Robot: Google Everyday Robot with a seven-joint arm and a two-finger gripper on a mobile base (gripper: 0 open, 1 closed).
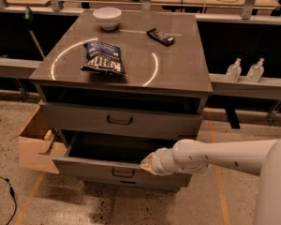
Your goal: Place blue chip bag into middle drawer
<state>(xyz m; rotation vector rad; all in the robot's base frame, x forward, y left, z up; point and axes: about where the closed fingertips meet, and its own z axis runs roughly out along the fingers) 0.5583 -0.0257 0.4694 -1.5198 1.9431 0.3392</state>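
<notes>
My gripper will pull the drawer's front edge and the drawer will slide farther straight out, because the middle drawer's side (69, 145) goes straight back into the dark cabinet opening.
The blue chip bag (103, 58) lies crinkled on the grey cabinet top (178, 64), left of centre. It is inside a bright ring of reflected light. The middle drawer (84, 167) is pulled out below it, and its dark inside shows. Its small bar handle (122, 173) is at front centre. My gripper (148, 163) is at the top front edge of the middle drawer, just right of the handle and far below the bag. My white arm reaches in from the right.
A white bowl (107, 17) and a flat black bar packet (160, 36) sit at the back of the cabinet top. The top drawer (122, 121) stands slightly out. An open cardboard box (33, 142) is on the floor at the left. Two small bottles (234, 71) stand on a ledge at the right.
</notes>
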